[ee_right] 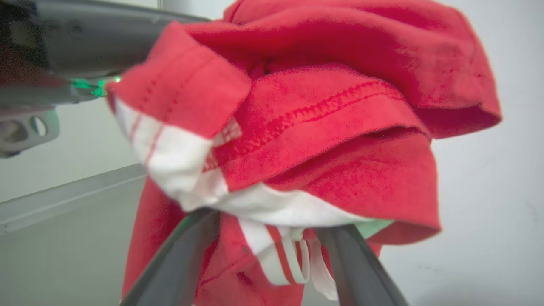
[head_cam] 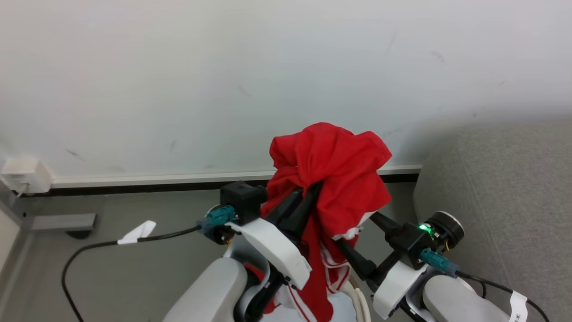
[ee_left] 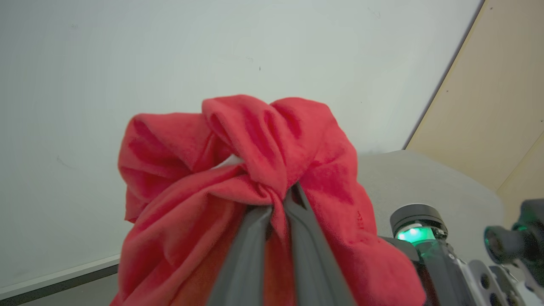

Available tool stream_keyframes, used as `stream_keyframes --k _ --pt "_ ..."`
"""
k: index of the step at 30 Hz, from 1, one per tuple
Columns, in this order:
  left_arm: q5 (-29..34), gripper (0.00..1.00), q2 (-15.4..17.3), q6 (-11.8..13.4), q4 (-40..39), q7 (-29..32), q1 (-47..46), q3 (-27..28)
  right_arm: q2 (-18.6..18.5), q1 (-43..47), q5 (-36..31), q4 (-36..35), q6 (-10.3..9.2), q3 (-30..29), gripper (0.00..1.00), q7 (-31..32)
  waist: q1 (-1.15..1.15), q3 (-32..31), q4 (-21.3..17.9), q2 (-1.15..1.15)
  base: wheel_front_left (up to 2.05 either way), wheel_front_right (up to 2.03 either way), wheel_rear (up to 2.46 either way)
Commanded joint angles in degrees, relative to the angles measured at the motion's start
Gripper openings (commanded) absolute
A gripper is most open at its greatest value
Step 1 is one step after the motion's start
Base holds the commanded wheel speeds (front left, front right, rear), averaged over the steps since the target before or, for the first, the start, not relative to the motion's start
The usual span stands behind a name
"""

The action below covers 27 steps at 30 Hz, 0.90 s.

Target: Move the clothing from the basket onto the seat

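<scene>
My gripper will lower the red clothing (head_cam: 351, 174) onto the grey seat. The clothing hangs limp in bunched folds (head_cam: 311, 158), so it will sink into a crumpled heap there.
The red clothing (head_cam: 330, 165) hangs bunched in the air in front of the wall, its white striped trim (ee_right: 178, 165) dangling below. My left gripper (head_cam: 308, 197) is shut on a fold of it; in the left wrist view its two fingers (ee_left: 250, 255) pinch the cloth (ee_left: 238, 161) between them. My right gripper (head_cam: 357, 232) sits just right of and below it, open, its fingers (ee_right: 182, 255) spread with the trim draped over their hidden tips. The grey seat (head_cam: 500, 188) stands to the right, apart from the clothing. A pale curved edge, maybe the basket (head_cam: 359, 304), peeks out at the bottom.
A white wall (head_cam: 178, 80) with a baseboard (head_cam: 156, 180) is close ahead. Above the grey floor hangs a black cable with a white tag (head_cam: 136, 232). A white box (head_cam: 24, 176) sits at the far left. A beige panel (ee_left: 501, 93) stands beyond the seat.
</scene>
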Motion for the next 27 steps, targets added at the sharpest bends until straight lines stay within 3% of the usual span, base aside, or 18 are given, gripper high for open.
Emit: stream_keyframes --k 1,8,9,11,27 --pt "-0.93 0.0 -0.17 -0.36 -0.07 0.18 -0.48 -0.32 0.25 -0.87 -0.23 0.57 -0.13 -0.78 1.0 0.05 -0.01 -0.15 0.83 0.0 0.0 0.0 0.0" --pt "-1.67 0.0 -0.74 -0.91 -0.02 1.15 0.09 -3.19 1.22 -2.73 1.72 2.64 -0.12 -1.15 1.0 0.04 -0.01 -0.69 3.12 0.0 0.0 0.0 0.0" --pt "-1.81 0.0 -0.79 -0.92 0.08 1.21 0.19 -3.42 1.36 -2.91 1.96 2.67 -0.12 -1.38 0.74 0.04 -0.01 -0.76 3.32 0.0 0.0 0.0 0.0" --pt "-1.96 0.0 -0.85 -0.85 0.28 1.17 0.4 -3.79 1.58 -3.16 2.09 2.61 -0.12 -2.16 0.01 0.04 -0.01 -0.88 3.62 0.0 0.0 0.0 0.0" --pt "-3.47 0.0 0.73 0.81 1.69 -0.34 2.01 -2.25 -1.07 0.44 6.33 0.86 -0.13 -1.38 0.0 0.04 -0.01 -1.47 2.47 0.0 0.0 0.0 0.0"
